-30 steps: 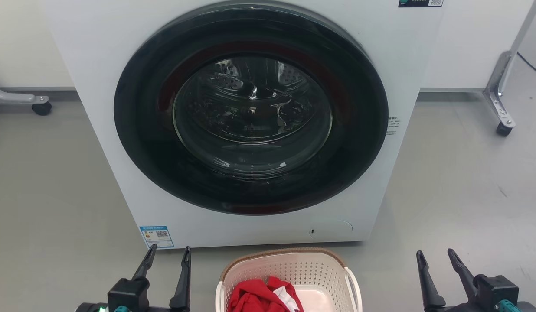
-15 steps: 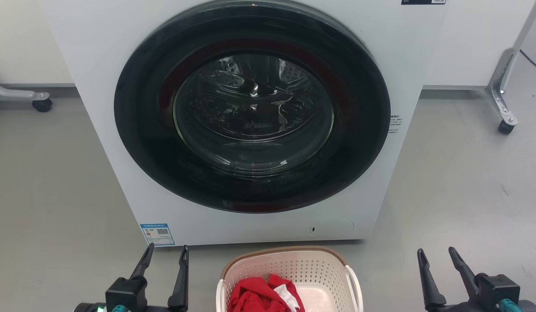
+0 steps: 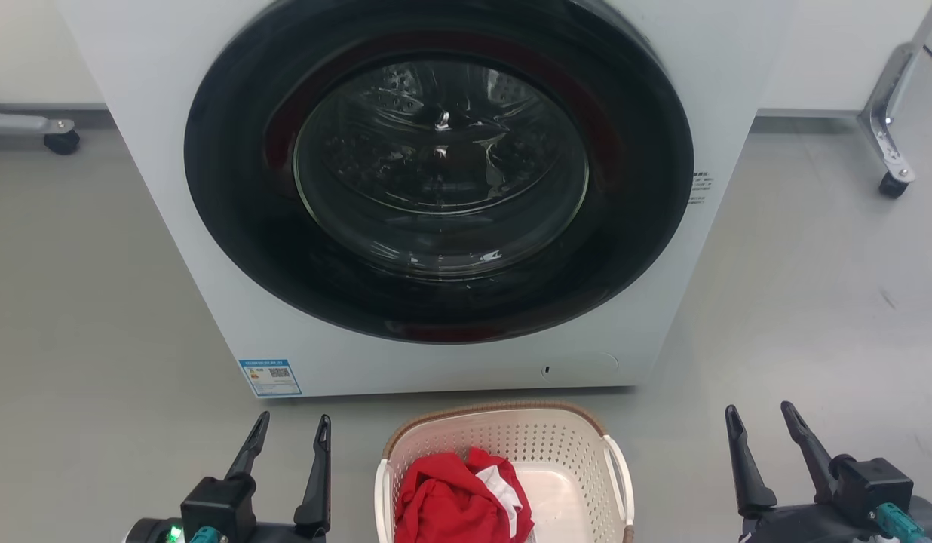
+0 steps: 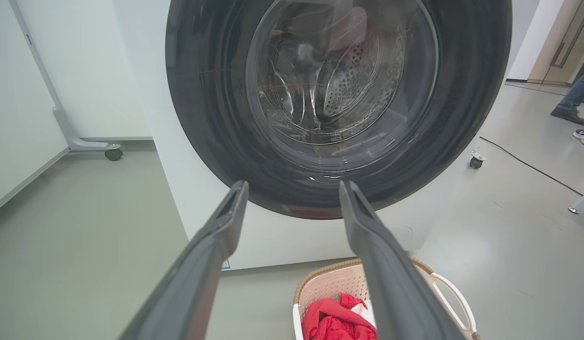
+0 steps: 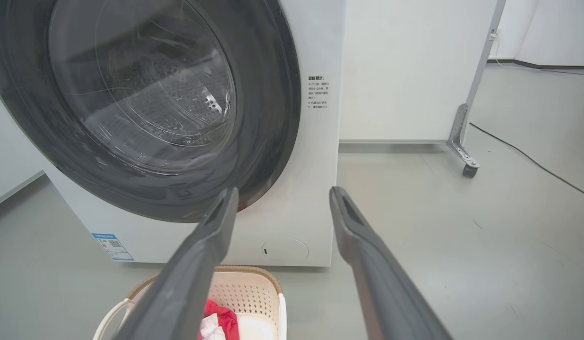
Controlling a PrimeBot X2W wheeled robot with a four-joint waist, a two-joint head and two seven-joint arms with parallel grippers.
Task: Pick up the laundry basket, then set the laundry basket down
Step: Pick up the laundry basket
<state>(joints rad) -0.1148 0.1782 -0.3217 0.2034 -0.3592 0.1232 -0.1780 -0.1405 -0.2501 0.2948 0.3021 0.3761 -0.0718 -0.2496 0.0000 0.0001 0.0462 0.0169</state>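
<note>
The white handle [image 3: 382, 502] is running on from the laundry basket's brown rim [image 3: 402, 433], so I expect the handle to stay in line rather than swing up when I lift the laundry basket.
The laundry basket [image 3: 545, 445] stands on the grey floor just in front of the washing machine, cream and perforated with a brown rim and white side handles. Red and white clothes [image 3: 458, 498] lie in its left half. The basket also shows low in the left wrist view [image 4: 330, 288] and the right wrist view [image 5: 254, 293]. My left gripper [image 3: 294, 428] is open, to the left of the basket and apart from it. Off to the basket's right, my right gripper [image 3: 760, 418] is open too, farther away. Neither holds anything.
The white washing machine [image 3: 172, 98] with its dark round door [image 3: 439, 170] shut rises right behind the basket. Wheeled frame feet stand at the far left [image 3: 59, 139] and far right [image 3: 892, 181]. A person's feet [image 4: 568, 113] and a floor cable [image 4: 528, 163] lie off to the right.
The head camera has tilted down, so machine and basket sit higher in view and more of the basket shows. Both grippers stay open beside the basket.
</note>
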